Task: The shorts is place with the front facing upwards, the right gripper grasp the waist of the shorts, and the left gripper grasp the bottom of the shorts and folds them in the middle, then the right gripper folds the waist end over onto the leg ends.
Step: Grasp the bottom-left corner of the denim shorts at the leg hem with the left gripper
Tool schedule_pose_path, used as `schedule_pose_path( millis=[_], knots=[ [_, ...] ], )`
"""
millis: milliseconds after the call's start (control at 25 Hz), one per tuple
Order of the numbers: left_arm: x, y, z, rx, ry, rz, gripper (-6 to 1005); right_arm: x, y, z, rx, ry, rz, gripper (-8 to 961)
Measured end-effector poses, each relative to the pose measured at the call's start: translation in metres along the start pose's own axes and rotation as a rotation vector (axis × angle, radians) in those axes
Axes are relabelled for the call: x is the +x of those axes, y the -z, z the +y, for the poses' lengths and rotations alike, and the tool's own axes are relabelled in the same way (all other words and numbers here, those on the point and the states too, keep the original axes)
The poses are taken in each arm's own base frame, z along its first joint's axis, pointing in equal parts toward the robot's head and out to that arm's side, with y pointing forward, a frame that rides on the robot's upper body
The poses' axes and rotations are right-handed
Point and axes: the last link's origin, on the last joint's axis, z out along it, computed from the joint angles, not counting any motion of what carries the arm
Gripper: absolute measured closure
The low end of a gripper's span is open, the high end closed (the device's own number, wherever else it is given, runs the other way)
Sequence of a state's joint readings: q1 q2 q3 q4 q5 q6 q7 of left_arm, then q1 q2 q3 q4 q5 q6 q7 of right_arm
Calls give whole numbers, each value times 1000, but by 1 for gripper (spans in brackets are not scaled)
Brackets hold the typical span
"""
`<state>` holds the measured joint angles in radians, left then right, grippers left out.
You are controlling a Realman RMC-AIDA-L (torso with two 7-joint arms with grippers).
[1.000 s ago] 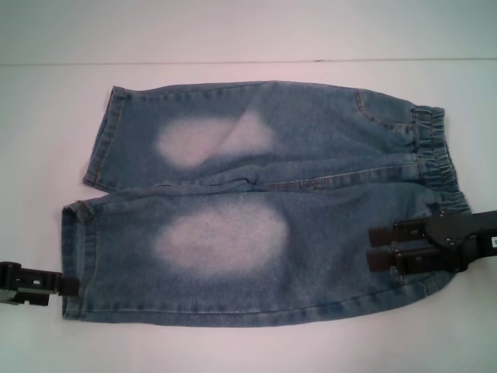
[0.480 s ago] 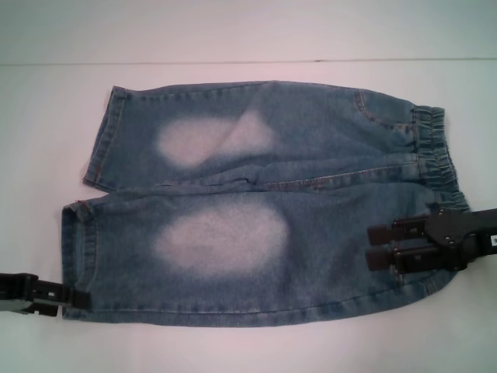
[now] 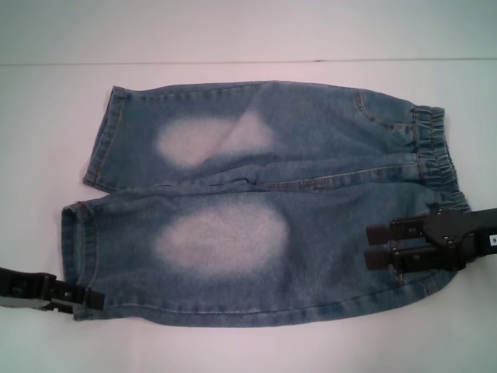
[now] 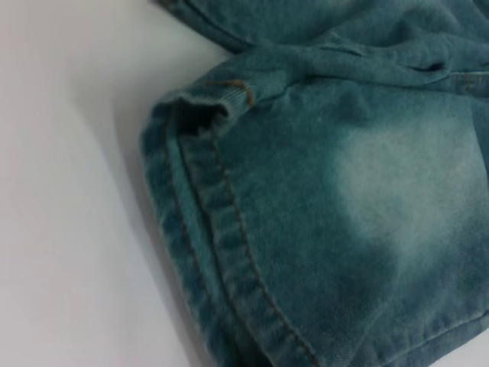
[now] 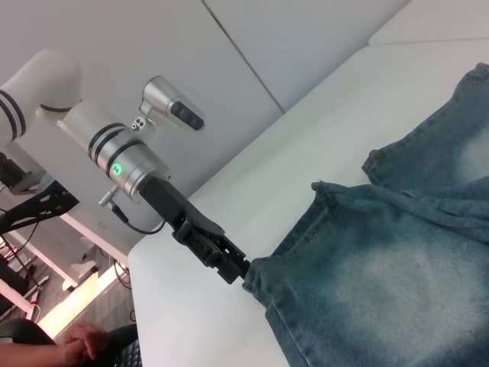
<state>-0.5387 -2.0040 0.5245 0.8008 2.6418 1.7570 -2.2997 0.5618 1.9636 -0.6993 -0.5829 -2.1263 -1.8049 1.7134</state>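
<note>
The near leg panel point(image 3: 347, 257) is under my right gripper, which is open above the pocket, past the waistband. I should move that gripper back and bring it to the waist's near corner point(image 3: 457, 273).
The blue denim shorts point(image 3: 248, 202) lie flat, front up. The gathered waist of the shorts point(image 3: 435, 151) is at the right and the leg ends point(image 3: 74, 249) are at the left. My right gripper point(image 3: 371, 245) is open over the near leg panel, just inside the waist, with nothing between its fingers. My left gripper point(image 3: 87, 299) sits at the near corner of the bottom of the shorts and touches the hem there. From the right wrist, the left gripper point(image 5: 238, 271) shows with its tip against that hem corner. The left wrist view shows the stitched hem point(image 4: 214, 229), much of the leg and bare table.
A white table point(image 3: 233, 342) carries the shorts, with bare surface on every side of them. Its far edge point(image 3: 233, 62) runs across the back. In the right wrist view, a person's hand point(image 5: 72, 344) shows beyond the table's end.
My left gripper has moved toward me and to the right, from beside the near leg hem to its near corner. The right gripper has barely shifted.
</note>
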Motion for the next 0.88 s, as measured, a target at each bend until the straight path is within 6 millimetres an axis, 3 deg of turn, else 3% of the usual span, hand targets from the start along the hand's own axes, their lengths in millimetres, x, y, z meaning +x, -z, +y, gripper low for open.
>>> schedule_pose_path(
  millis=[240, 680, 880],
  knots=[
    [5, -1, -3, 27, -21, 26, 344, 0, 1, 0, 3, -1, -9, 308],
    [3, -5, -4, 39, -28, 11, 803, 2, 2, 0, 5, -2, -13, 315],
    [3, -4, -3, 35, -27, 6, 898, 2, 2, 0, 7, -2, -16, 318]
  ],
)
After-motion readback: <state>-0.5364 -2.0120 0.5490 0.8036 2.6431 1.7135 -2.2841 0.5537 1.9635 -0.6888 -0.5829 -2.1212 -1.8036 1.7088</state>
